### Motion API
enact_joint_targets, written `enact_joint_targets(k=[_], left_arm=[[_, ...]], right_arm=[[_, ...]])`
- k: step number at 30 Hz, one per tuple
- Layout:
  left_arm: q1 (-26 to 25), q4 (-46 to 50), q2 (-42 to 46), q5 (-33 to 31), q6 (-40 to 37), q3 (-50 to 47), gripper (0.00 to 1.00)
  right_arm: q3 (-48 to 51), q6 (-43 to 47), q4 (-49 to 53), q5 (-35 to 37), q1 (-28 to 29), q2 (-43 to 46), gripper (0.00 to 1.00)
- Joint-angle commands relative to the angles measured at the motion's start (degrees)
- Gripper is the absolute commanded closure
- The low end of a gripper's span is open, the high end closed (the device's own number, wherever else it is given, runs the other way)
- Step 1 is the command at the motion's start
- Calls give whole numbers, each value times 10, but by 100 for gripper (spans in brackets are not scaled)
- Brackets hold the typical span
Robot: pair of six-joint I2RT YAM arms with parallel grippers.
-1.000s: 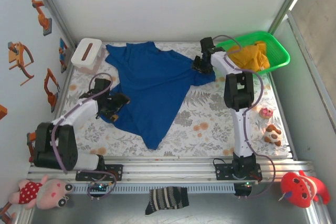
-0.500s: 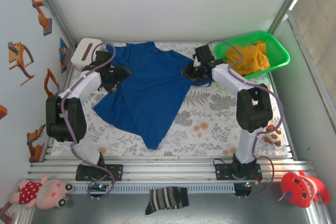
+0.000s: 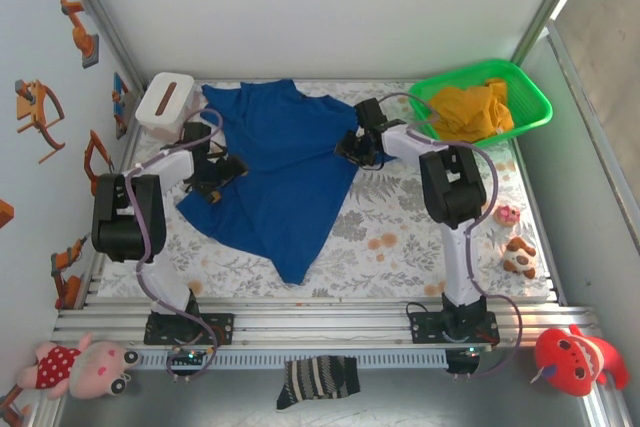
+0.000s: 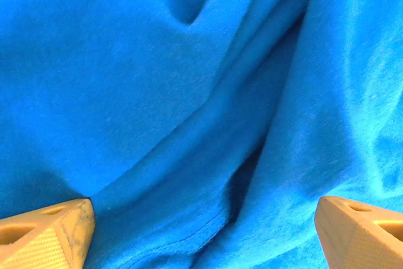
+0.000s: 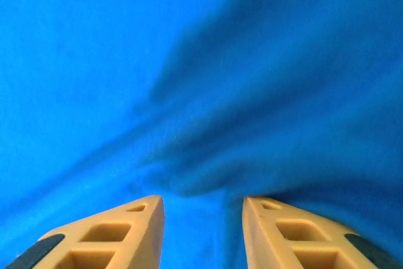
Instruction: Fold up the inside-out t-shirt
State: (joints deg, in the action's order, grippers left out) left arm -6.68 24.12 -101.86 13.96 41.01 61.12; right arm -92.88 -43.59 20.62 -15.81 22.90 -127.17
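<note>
The t-shirt sits crooked, its hem corner (image 3: 291, 273) at the table's near edge. Next, my left gripper rises clear while my right gripper draws the t-shirt toward the basket (image 3: 482, 107).
The royal-blue inside-out t-shirt (image 3: 290, 167) lies spread on the flowered table mat, its hem corner pointing at the near edge. My left gripper (image 3: 225, 169) hovers over the shirt's left edge. In the left wrist view this gripper (image 4: 203, 218) stands open wide above a stitched hem fold (image 4: 208, 225). My right gripper (image 3: 352, 147) is at the shirt's right side. There the right gripper (image 5: 201, 201) has blue cloth (image 5: 201, 92) bunched between its fingers, with creases fanning out from the grip.
A white box (image 3: 165, 102) sits at the back left, close to the left arm. At the back right is a green basket (image 3: 535, 97) holding a yellow-orange garment (image 3: 475, 107). Small toys (image 3: 518, 255) lie at the mat's right edge.
The left arm shifted slightly toward the back along the shirt's left edge. The right gripper moved left over the shirt.
</note>
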Motion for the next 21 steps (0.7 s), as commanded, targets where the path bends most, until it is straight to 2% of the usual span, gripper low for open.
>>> enact_joint_targets(k=[1,7,11,16,21], left_arm=[[4,-1,11,25,-1,-42,10],[3,-9,30,32,2,-109,10],[-8,-26,62,40,32,-165,11],[-76,-50,120,21,111,-225,11],[-152,-48,164,2,193,-237,10]], right_arm=[[-37,-2,51,18,-28,-39,63],[-144,27,136,27,-70,-101,63],[-231,45,190,37,-94,-146,63],[-331,69,247,51,-117,-198,63],[-378,97,269,56,-139,-219,63]])
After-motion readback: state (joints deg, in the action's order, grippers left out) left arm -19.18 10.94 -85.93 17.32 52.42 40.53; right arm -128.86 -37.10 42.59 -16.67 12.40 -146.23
